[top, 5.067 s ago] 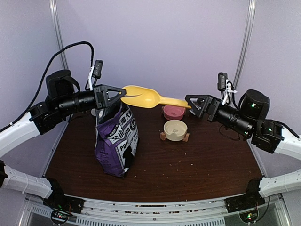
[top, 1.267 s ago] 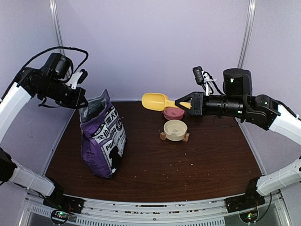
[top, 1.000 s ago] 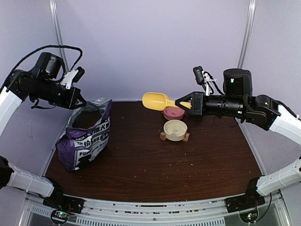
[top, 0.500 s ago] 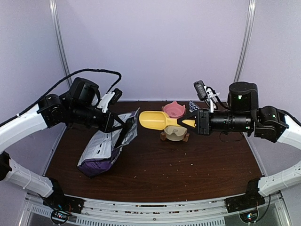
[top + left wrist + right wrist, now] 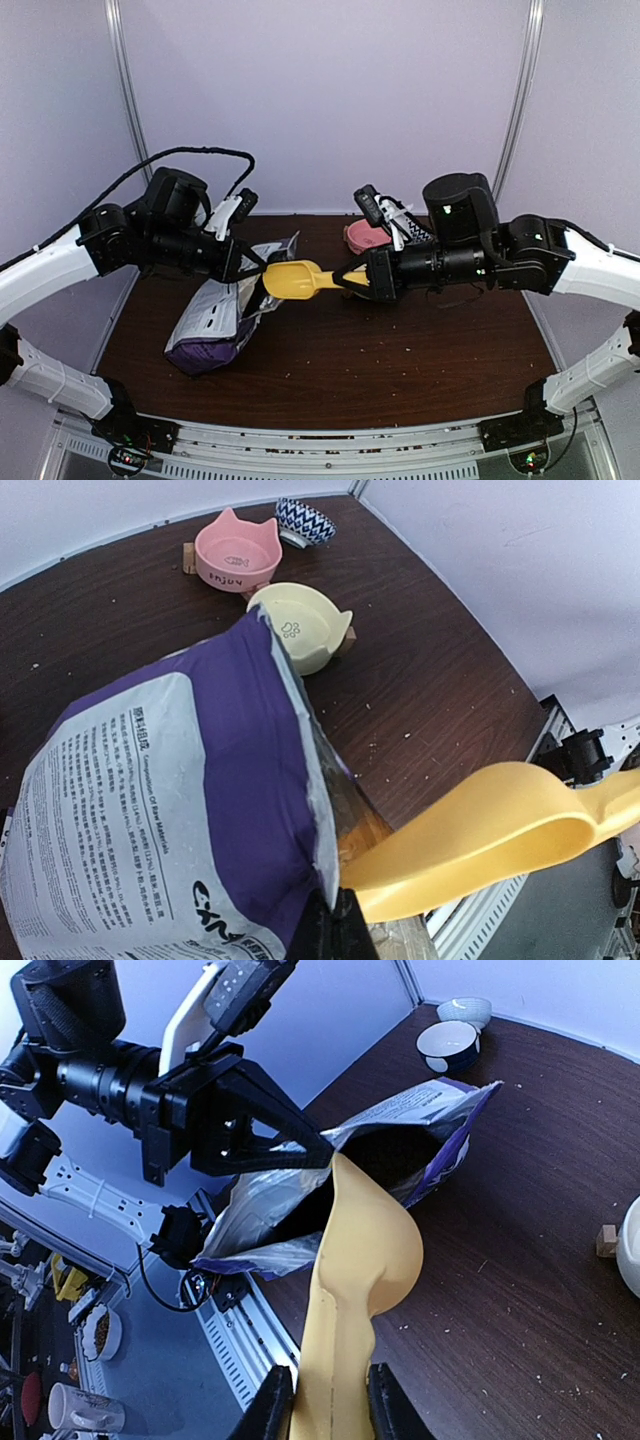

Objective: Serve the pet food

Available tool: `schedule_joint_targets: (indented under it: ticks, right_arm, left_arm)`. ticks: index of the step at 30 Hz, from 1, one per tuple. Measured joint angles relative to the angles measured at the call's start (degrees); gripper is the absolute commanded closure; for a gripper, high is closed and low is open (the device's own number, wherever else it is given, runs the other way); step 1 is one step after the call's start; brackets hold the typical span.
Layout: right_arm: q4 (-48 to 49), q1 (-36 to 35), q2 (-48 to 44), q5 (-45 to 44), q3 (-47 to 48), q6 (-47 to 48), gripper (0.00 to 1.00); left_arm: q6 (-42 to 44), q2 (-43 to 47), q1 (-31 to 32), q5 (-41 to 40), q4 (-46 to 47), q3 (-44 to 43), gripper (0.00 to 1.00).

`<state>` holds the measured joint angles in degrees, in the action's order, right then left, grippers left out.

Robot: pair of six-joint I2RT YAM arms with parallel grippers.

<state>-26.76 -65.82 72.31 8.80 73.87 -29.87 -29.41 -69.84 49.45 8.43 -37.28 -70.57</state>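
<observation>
My right gripper has the scoop's front edge (image 5: 343, 1172) only as far as the bag's opening. My left gripper should bring the bag's rim over the scoop (image 5: 366, 1230) as my right gripper pushes deeper.
The purple pet food bag (image 5: 215, 320) (image 5: 180, 780) lies tilted on the table, its open mouth (image 5: 385, 1155) facing right. My left gripper (image 5: 255, 268) (image 5: 340, 925) is shut on the rim of that mouth and holds it up. My right gripper (image 5: 358, 280) (image 5: 322, 1400) is shut on the handle of the yellow scoop (image 5: 290, 281) (image 5: 365, 1250) (image 5: 500, 830). The scoop's front edge is at the bag's mouth. The inside of the bag is dark, and the pellets are hidden.
A cream bowl (image 5: 300, 625) and a pink bowl (image 5: 235, 555) (image 5: 362, 236) sit on wooden stands behind the scoop. A blue patterned bowl (image 5: 305, 520) stands farther back. Crumbs dot the dark table (image 5: 400, 370). A metal rail (image 5: 330, 440) runs along the near edge.
My left gripper has tipped the bag from upright onto its side and swung it toward the middle. In the last half second my right arm carried the scoop left to the bag's mouth.
</observation>
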Motion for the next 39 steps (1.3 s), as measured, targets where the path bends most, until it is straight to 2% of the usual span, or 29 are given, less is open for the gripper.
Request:
schedule_joint_targets:
  ticks: [7, 13, 18, 21, 27, 34, 39]
  right_arm:
    - [-2.23, -1.11, 11.54, -4.96, 8.22, -0.59, 1.0]
    - [-1.99, -1.73, 21.35, -8.26, 10.6, -2.89, 1.0]
    - [-3.39, -1.66, 22.67, -12.13, 8.22, -5.46, 1.0]
    - [-2.08, -1.81, 22.18, -12.61, 5.62, -6.67, 1.0]
    - [-0.63, -1.79, 22.34, -13.77, 4.9, -7.65, 1.0]
    - [1.86, -1.27, 32.2, -14.82, 9.29, -7.98, 1.0]
    - [3.74, -0.57, 34.56, -11.3, 10.62, -7.98, 1.0]
  left_arm:
    - [2.23, -0.96, 3.04, 0.24, -0.5, -0.66, 1.0]
    - [3.19, -2.89, 5.7, -2.32, -0.52, -2.23, 1.0]
    - [4.42, -0.37, 6.05, -10.62, -2.43, -3.45, 1.0]
    - [5.03, 1.27, 6.05, -11.87, -3.74, -3.45, 1.0]
    - [4.42, -0.48, 5.95, -6.58, -1.75, -3.43, 1.0]
    - [2.95, -4.57, 6.01, -2.21, 2.45, -3.43, 1.0]
    - [2.91, -5.95, 5.99, -1.66, 3.32, -3.37, 1.0]
